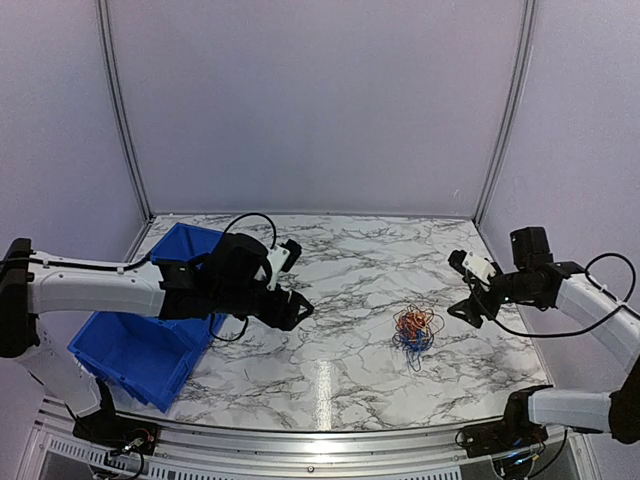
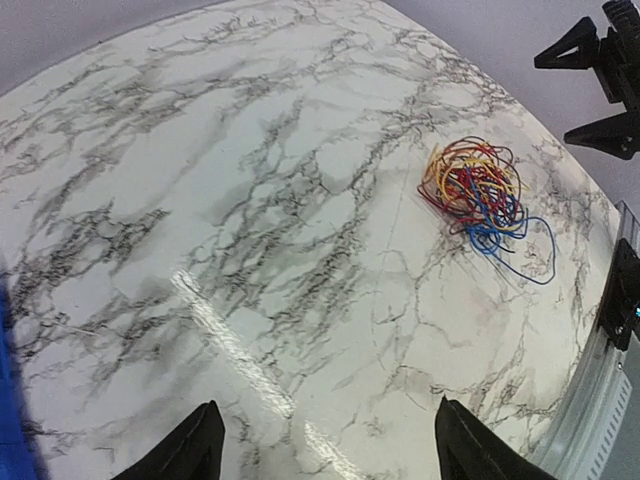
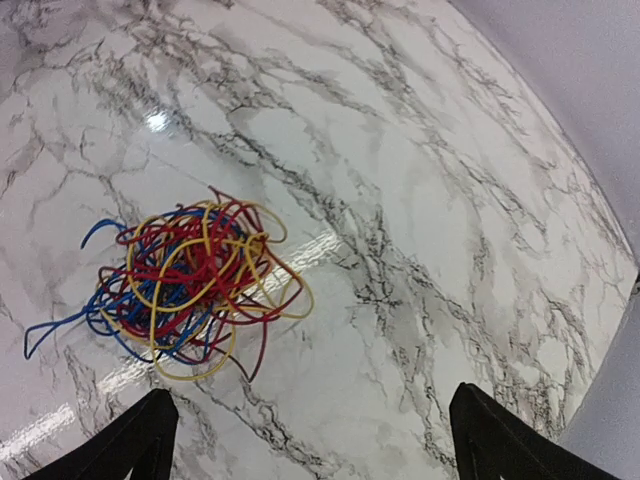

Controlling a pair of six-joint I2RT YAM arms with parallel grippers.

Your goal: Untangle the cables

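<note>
A blue loop sticks out free of the tangle [image 1: 413, 328], so the robot's left gripper stays open and continues to go toward that loop [image 1: 416, 365] until its fingers close around it.
The cables [image 1: 415, 328] lie as one fist-sized tangle of thin red, yellow-orange and blue wires on the marble table, right of centre. They also show in the left wrist view [image 2: 478, 192] and the right wrist view [image 3: 185, 282]. My left gripper [image 1: 296, 310] is open and empty above the table's middle, well left of the tangle. Its fingertips [image 2: 195, 450] stand wide apart. My right gripper [image 1: 468, 305] is open and empty, just right of the tangle and above the table. Its fingertips [image 3: 145, 440] are wide apart too.
A blue plastic bin [image 1: 150, 330] sits at the table's left edge under the left arm. The marble table [image 1: 350, 260] is bounded by pale walls at the back and sides. A metal rail [image 1: 320, 450] runs along the near edge.
</note>
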